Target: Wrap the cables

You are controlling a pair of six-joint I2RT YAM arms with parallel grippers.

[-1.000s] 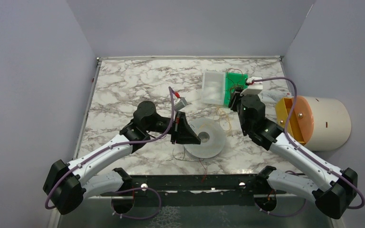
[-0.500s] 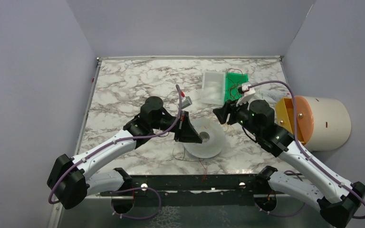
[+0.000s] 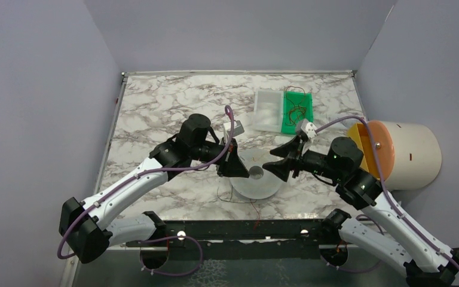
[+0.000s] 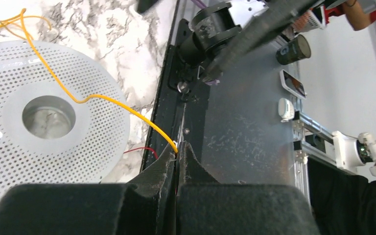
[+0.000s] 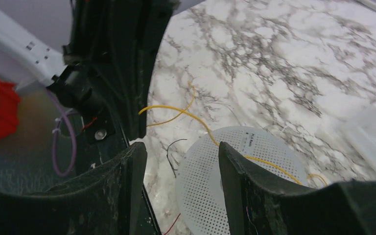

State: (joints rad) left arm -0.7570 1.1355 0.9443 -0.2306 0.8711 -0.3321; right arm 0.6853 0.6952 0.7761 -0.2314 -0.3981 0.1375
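The yellow cable (image 4: 149, 122) goes up freely to my left gripper. My right gripper should go on moving its open fingers toward that raised part (image 5: 180, 109) and close them there.
The translucent white perforated spool (image 3: 262, 182) lies flat on the marble table. A thin yellow cable (image 4: 103, 98) runs across the spool's top to my left gripper (image 4: 177, 147), which is shut on its end, at the spool's left edge in the top view (image 3: 237, 167). My right gripper (image 5: 182, 156) is open and empty, hovering over the spool's right side (image 3: 278, 164). The right wrist view shows the spool (image 5: 210, 186), the yellow cable (image 5: 176, 108), a dark wire (image 5: 169, 152) and a red wire (image 5: 169, 226) lying beside it.
A green board (image 3: 297, 112) with tangled wires and a white tray (image 3: 267, 110) sit at the back right. A cream cylinder with an orange face (image 3: 400, 152) stands at the right edge. The black base rail (image 3: 245, 230) runs along the near edge.
My right arm has swung from the green board down and left to the spool's right side. My left gripper has shifted slightly, still shut at the spool's left edge.
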